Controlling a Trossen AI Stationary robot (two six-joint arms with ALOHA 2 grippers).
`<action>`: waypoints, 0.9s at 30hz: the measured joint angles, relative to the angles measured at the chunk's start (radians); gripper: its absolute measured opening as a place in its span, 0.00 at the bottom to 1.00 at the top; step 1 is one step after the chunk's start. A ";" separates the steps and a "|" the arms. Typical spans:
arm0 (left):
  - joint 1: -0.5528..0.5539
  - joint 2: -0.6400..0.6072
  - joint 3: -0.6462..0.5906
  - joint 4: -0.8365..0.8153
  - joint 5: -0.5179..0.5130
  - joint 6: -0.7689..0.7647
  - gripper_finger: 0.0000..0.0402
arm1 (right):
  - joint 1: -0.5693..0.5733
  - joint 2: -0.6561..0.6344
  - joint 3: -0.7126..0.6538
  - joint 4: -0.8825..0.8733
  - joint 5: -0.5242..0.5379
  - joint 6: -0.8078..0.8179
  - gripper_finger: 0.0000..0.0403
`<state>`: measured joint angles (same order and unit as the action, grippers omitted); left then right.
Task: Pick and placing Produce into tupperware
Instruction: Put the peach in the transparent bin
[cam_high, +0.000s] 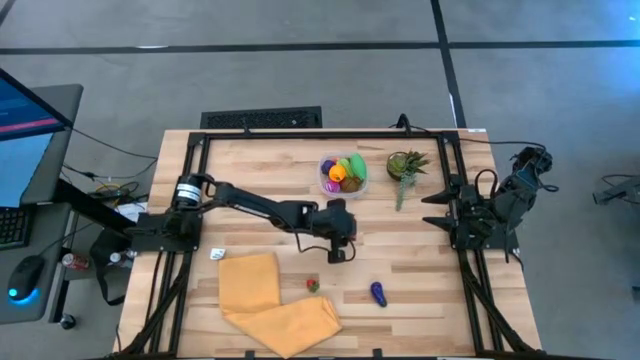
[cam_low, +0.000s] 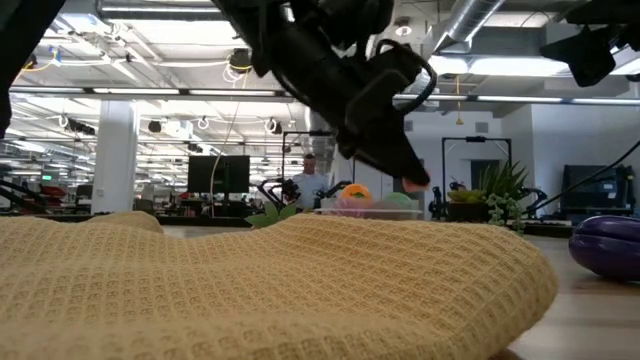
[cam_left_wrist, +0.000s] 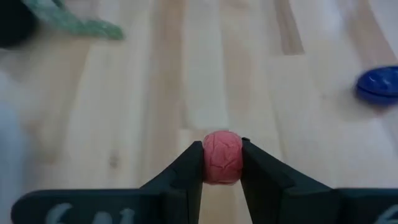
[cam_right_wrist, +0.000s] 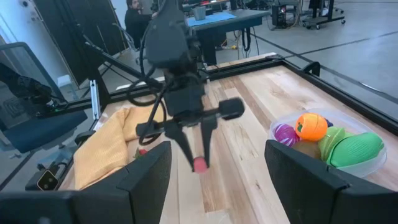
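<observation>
The pinkish-red ball (cam_right_wrist: 199, 165) is clear of the wood with the way open, so my left gripper should continue toward the tupperware and let go above the produce inside (cam_high: 347, 174).
My left gripper (cam_high: 338, 254) hangs over the middle of the table, shut on a small pinkish-red ball of produce (cam_left_wrist: 222, 157), also visible in the right wrist view (cam_right_wrist: 199, 164). The round clear tupperware (cam_high: 343, 173) stands at the far middle, holding orange, magenta, purple and green produce. A small red piece (cam_high: 312, 286) and a purple piece (cam_high: 378, 293) lie on the wood nearer the front edge. My right gripper (cam_right_wrist: 217, 186) waits open at the table's right side. My left gripper pinches the pinkish-red ball (cam_left_wrist: 222, 168) by its two sides between its fingertips (cam_left_wrist: 189, 163). The fingers slant down from the table's left. The ball is lifted clear of the wood (cam_right_wrist: 199, 164).
A yellow waffle cloth (cam_high: 272, 298) lies crumpled at the front left. A small potted green plant (cam_high: 405, 165) stands right of the tupperware. A black frame rail (cam_high: 330, 133) runs round the tabletop. Bare wood lies between the left gripper and the tupperware.
</observation>
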<state>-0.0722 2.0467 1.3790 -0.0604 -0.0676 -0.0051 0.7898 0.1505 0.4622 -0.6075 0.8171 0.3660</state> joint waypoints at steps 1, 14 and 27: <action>0.007 -0.001 0.021 -0.026 -0.009 0.015 0.20 | 0.000 0.000 0.000 0.000 0.000 0.000 0.70; 0.164 -0.001 0.215 -0.252 -0.076 0.193 0.20 | 0.000 0.000 0.000 -0.002 0.000 0.000 0.70; 0.347 -0.001 0.223 -0.175 -0.025 0.122 0.20 | 0.000 0.000 0.000 -0.006 0.000 0.000 0.70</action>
<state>0.2752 2.0453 1.6020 -0.2356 -0.0929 0.1173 0.7898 0.1505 0.4622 -0.6135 0.8169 0.3662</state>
